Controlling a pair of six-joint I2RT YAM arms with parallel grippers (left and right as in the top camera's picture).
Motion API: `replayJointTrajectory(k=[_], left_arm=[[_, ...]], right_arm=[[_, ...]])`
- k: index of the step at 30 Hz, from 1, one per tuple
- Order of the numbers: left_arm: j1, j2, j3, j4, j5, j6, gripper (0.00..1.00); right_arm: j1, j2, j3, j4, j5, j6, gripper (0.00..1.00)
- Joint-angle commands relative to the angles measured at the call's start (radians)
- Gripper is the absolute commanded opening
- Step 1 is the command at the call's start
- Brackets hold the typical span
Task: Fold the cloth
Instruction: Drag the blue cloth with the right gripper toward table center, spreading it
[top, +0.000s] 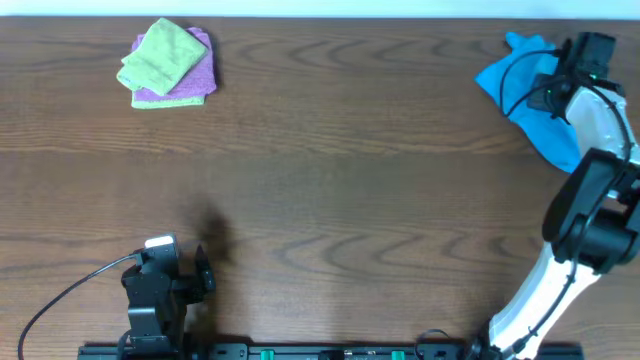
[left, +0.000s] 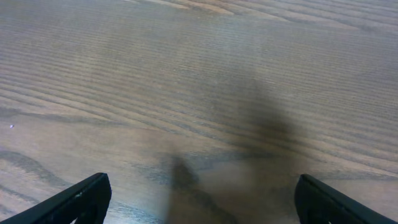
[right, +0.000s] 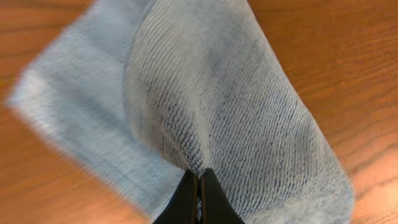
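Note:
My right gripper is pinching the sky-blue cloth (top: 543, 128), and the table's middle (top: 325, 150) is clear. I should keep pulling the cloth there until it lies spread out, then let go.
The sky-blue cloth (top: 522, 85) lies bunched at the far right of the table, partly under my right arm. My right gripper (top: 556, 88) is shut on a pinch of it. In the right wrist view the cloth (right: 224, 106) hangs in folds from the closed fingertips (right: 199, 177), above the wood. My left gripper (top: 203, 270) is open and empty near the front left of the table. In the left wrist view its two finger tips (left: 199, 193) stand wide apart over bare wood.
A lime-green folded cloth (top: 160, 55) lies on a purple folded cloth (top: 190, 80) at the far left. The right arm's white link (top: 545, 290) rises from the front right. The table's far edge runs along the top of the overhead view.

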Motion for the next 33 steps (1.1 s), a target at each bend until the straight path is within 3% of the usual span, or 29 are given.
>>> replayJointTrajectory(k=[1,15,33], left_arm=[[0.002,-0.006,-0.016,-0.007,0.003,0.006,0.95],[0.002,-0.006,-0.016,-0.007,0.003,0.006,0.95],[0.002,-0.006,-0.016,-0.007,0.004,0.006,0.95]], right_arm=[[0.059,-0.104,0.014,-0.055,-0.034,-0.002,0.01],[0.397,-0.269,0.013,-0.238,-0.115,0.003,0.01],[0.884,-0.080,0.002,-0.243,-0.251,0.028,0.01]])
